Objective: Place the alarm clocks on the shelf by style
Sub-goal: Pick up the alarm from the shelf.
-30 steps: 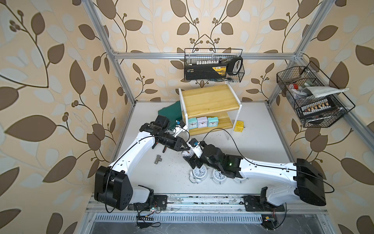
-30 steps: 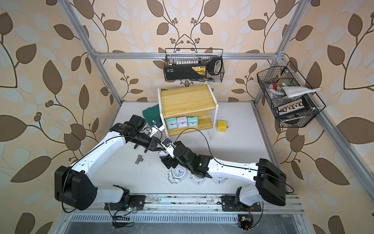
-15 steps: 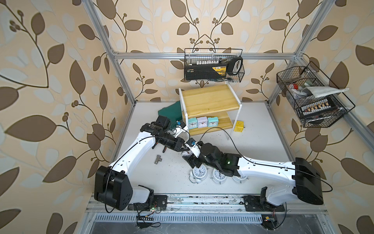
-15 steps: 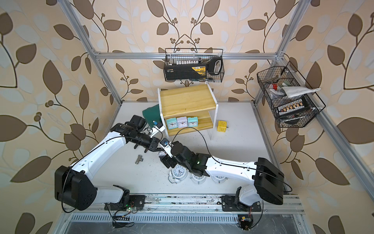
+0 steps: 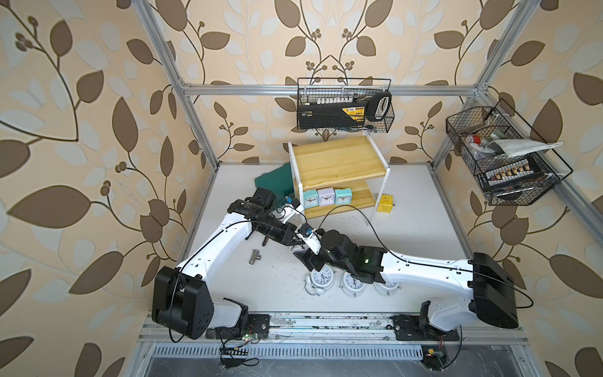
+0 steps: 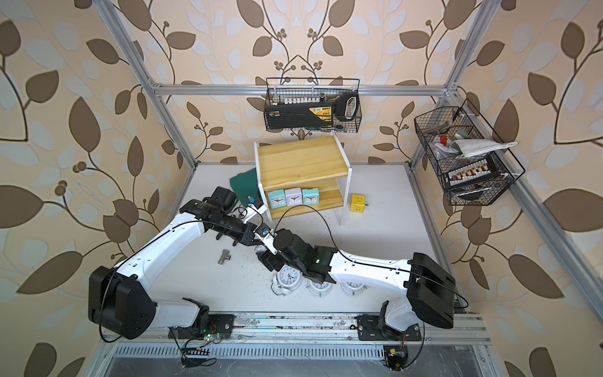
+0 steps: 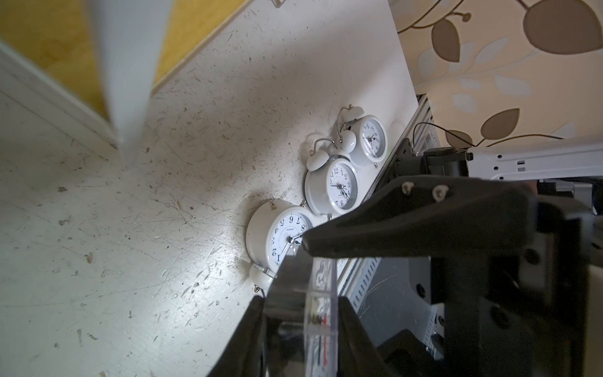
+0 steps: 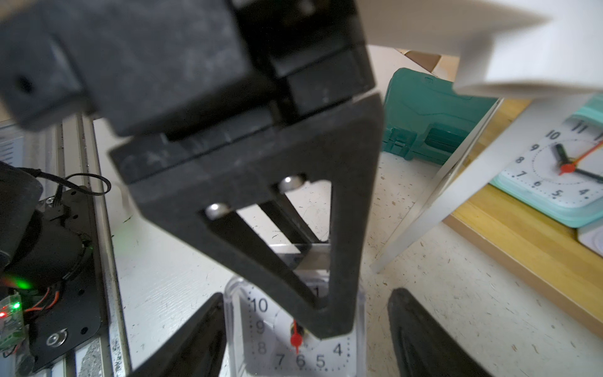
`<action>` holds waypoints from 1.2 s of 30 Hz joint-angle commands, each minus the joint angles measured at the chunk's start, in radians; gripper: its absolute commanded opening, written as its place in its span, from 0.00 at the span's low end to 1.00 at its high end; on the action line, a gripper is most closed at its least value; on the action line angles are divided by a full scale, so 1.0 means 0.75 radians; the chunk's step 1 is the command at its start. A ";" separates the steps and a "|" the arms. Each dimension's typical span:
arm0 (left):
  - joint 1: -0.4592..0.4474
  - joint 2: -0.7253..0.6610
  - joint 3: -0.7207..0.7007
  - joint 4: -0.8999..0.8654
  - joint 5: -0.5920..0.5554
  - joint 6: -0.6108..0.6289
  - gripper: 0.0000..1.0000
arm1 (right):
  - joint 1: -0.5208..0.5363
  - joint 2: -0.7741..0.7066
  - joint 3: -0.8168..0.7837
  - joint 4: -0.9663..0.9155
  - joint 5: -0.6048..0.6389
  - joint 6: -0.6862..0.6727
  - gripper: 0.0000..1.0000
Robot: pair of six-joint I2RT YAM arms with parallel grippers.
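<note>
Next, I take the clock's sides [image 8: 361, 326] with my right gripper and place it on the shelf's free spot [image 6: 330, 194], since my left gripper holds the clear alarm clock right between my right gripper's open fingers.
A clear square alarm clock [image 7: 303, 293] is held above the table, with my left gripper [image 7: 300, 313] shut on its front and back. In the right wrist view the same clock [image 8: 270, 346] sits between the fingers of my right gripper [image 8: 303, 303], which is open: one finger touches the clock's side and the other stands apart. Both grippers meet at mid-table [image 5: 298, 249]. Three round white twin-bell clocks [image 5: 322, 276] [image 5: 353, 280] [image 5: 386, 287] stand in a row near the front, partly under the right arm. The shelf [image 5: 336, 160] holds a teal [image 5: 310, 199], a lilac [image 5: 326, 196] and a teal clock [image 5: 343, 196] on its lower board.
A dark green case [image 5: 275, 179] lies left of the shelf and a yellow cube socket [image 5: 385, 203] right of it. A small metal fitting [image 5: 255, 258] lies on the table by the left arm. Black wire baskets hang on the back wall [image 5: 344, 107] and the right wall [image 5: 502, 163].
My right gripper has moved in toward the left gripper and its fingers have narrowed around the clear clock. The left gripper has stayed shut and in place.
</note>
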 commanded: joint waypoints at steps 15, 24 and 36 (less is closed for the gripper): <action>-0.012 -0.025 -0.014 -0.008 0.065 0.018 0.59 | -0.028 -0.035 -0.048 0.070 -0.059 0.008 0.50; -0.003 -0.049 -0.014 0.003 0.053 0.022 0.74 | -0.141 -0.200 -0.231 0.151 -0.122 0.068 0.48; 0.075 -0.138 -0.037 0.023 0.099 0.027 0.77 | -0.437 -0.492 -0.537 0.347 0.006 0.219 0.47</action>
